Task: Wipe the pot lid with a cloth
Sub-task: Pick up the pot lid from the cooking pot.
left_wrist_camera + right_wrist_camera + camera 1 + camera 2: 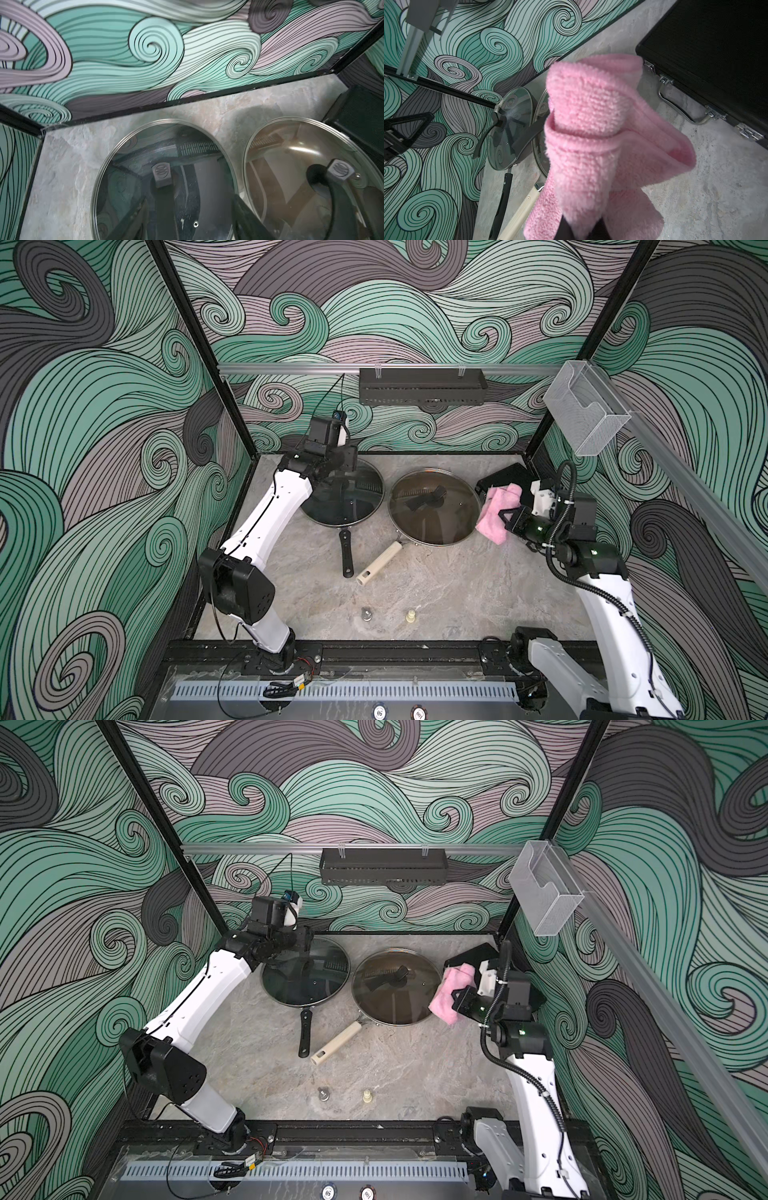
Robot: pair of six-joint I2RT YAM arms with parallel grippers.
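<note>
My left gripper's open fingers are lined up across the narrow lid handle (163, 196) on the black-handled pan, so I keep lowering them until they close on the lid handle (303, 966).
Two pans stand side by side, each under a glass lid with a black handle. In both top views the left lid (357, 512) (322, 992) covers the black-handled pan, and the right lid (436, 526) (395, 1009) covers the cream-handled pan. My left gripper (340, 485) (190, 197) hovers over the left lid (128, 166), open, its fingers (241, 207) either side of that lid's handle. Bunched up, the pink cloth (494, 510) (446, 996) (591, 135) is in my right gripper (506, 517) (457, 999) (581, 226), which is shut on it at the right lid's right rim. Whether cloth and rim touch, I cannot tell.
A black case (507, 477) (716, 62) lies at the back right, close behind the cloth. The black pan handle (345, 551) and cream pan handle (380, 564) point toward the front. Two small knobs (366, 612) (410, 616) sit near the front edge. A black rack (422, 385) hangs on the back wall.
</note>
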